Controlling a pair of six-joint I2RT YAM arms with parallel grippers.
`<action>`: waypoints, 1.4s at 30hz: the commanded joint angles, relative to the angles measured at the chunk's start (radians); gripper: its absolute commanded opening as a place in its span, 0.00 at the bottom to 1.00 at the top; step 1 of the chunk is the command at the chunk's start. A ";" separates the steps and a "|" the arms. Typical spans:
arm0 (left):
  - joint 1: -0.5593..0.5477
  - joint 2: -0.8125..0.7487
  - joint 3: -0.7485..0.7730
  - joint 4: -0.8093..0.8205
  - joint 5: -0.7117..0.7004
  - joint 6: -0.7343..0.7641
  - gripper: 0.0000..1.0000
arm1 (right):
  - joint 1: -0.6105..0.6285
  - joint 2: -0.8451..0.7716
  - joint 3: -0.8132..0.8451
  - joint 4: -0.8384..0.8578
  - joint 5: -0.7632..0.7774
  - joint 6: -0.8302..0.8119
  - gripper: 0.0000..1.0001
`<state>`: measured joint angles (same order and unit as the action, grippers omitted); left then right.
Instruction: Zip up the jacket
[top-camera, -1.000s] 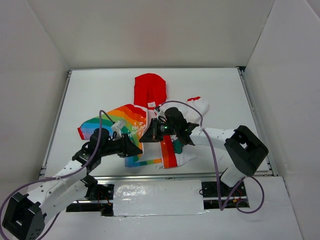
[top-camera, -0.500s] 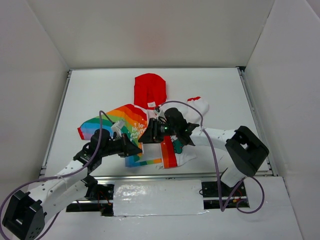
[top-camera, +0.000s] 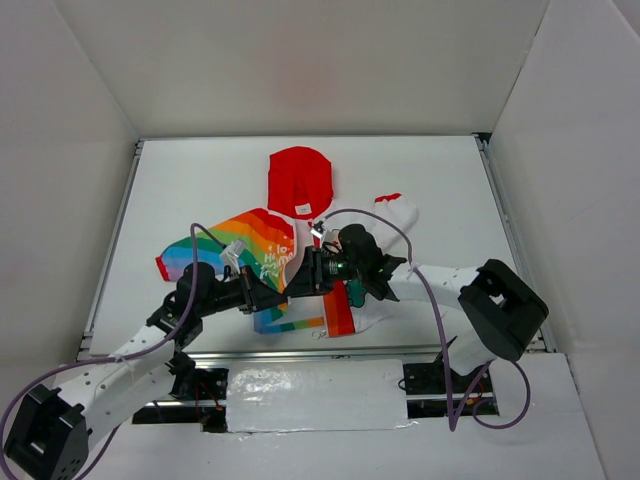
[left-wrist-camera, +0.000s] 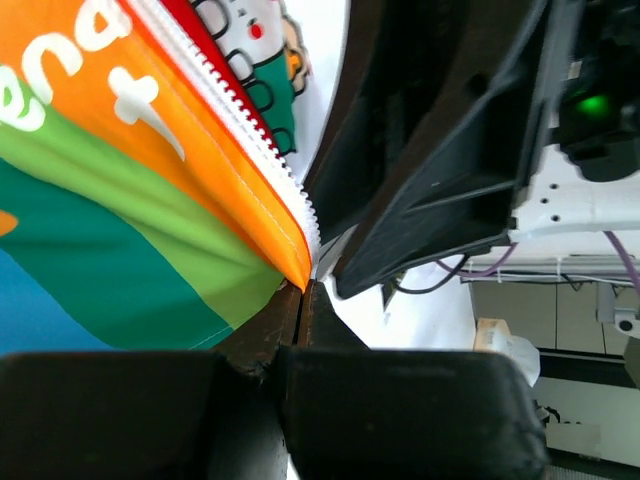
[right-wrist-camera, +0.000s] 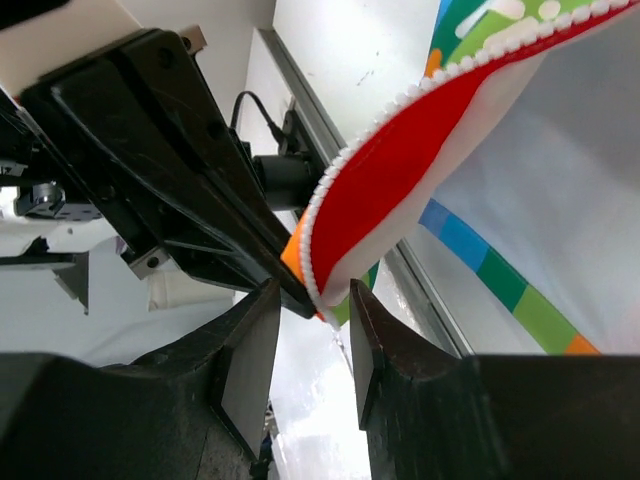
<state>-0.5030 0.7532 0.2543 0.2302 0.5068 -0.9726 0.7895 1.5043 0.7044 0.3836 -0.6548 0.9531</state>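
Note:
My left gripper is covering the rainbow half's bottom corner at the zipper's end (left-wrist-camera: 302, 278), so next my right gripper grabs the zipper edge (right-wrist-camera: 316, 284) and then lets it drop next to the white half.
The jacket (top-camera: 250, 245) lies unzipped at the table's middle, red hood (top-camera: 300, 178) at the far end, rainbow half on the left, white half (top-camera: 398, 212) on the right. My left gripper (top-camera: 283, 297) is shut on the rainbow half's bottom corner, pinching the orange edge beside the white zipper teeth (left-wrist-camera: 250, 130) at its tips (left-wrist-camera: 305, 290). My right gripper (top-camera: 300, 278) faces it closely. Its jaws (right-wrist-camera: 308, 330) stand open around the lifted red-lined zipper edge (right-wrist-camera: 400, 170), not pressing it. The left fingers (right-wrist-camera: 200, 200) sit just beyond.
A metal rail (top-camera: 300, 352) runs along the table's near edge, with a foil-taped strip (top-camera: 310, 395) below it. White walls close in the left, right and back. Purple cables (top-camera: 430, 300) loop off both arms.
My right gripper has moved nearer, closing in on the left gripper's tips. My left gripper has shifted slightly right, still holding the rainbow corner.

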 joint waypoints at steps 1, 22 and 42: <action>-0.005 -0.020 0.010 0.119 0.048 -0.029 0.00 | 0.005 -0.019 -0.017 0.106 -0.043 0.007 0.41; -0.005 -0.034 0.017 0.044 0.030 0.000 0.57 | 0.005 -0.027 0.021 -0.020 -0.023 -0.013 0.00; -0.005 0.047 -0.006 0.063 0.050 0.020 0.55 | 0.005 -0.110 0.116 -0.330 0.087 -0.162 0.00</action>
<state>-0.5049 0.7853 0.2470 0.2398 0.5289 -0.9741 0.7876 1.4361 0.7727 0.1051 -0.5854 0.8322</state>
